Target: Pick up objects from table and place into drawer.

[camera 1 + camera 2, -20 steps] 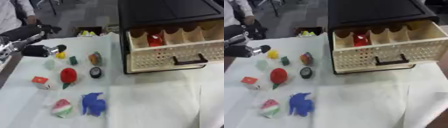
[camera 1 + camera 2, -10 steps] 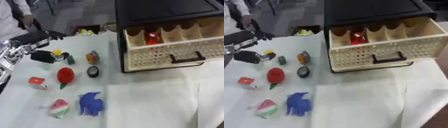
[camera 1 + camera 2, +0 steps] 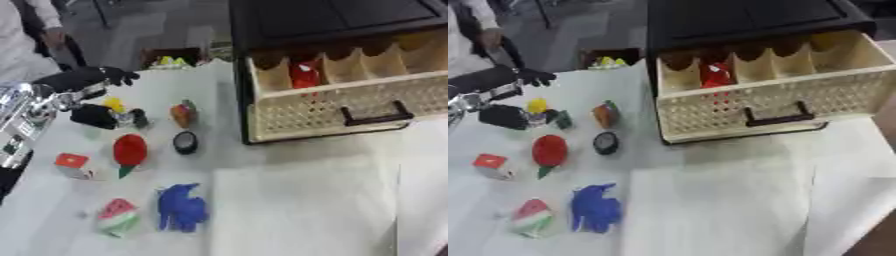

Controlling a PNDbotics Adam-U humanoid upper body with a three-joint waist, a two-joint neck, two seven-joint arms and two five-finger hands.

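Observation:
The small yellow piece is past the dark green piece, so the dark green piece should come up by itself when I lift it.
My left hand [image 3: 90, 115] comes in from the left edge, its dark fingers [image 3: 87, 78] stretched out and open. Its lower part rests right beside a small yellow piece [image 3: 114, 104] and a dark green piece [image 3: 140, 118]. Nearby on the white table lie an orange-green toy [image 3: 182, 114], a black round thing [image 3: 185, 142], a red strawberry [image 3: 129, 149], a red-white cube [image 3: 72, 164], a watermelon slice [image 3: 117, 218] and a blue toy [image 3: 182, 207]. The beige drawer [image 3: 754, 102] stands pulled out, with a red object [image 3: 716, 75] in one compartment. No right hand shows.
The drawer belongs to a black cabinet [image 3: 737, 20] at the back right. A dark box [image 3: 179, 56] with yellow-green things sits beyond the table's far edge. A person's sleeve [image 3: 26, 45] shows at the far left. White table cover [image 3: 737, 200] spreads at the front.
My left hand has slid down and right, still open, beside the yellow piece; its lower part now covers a pale piece seen earlier. The whole picture has also shifted a little.

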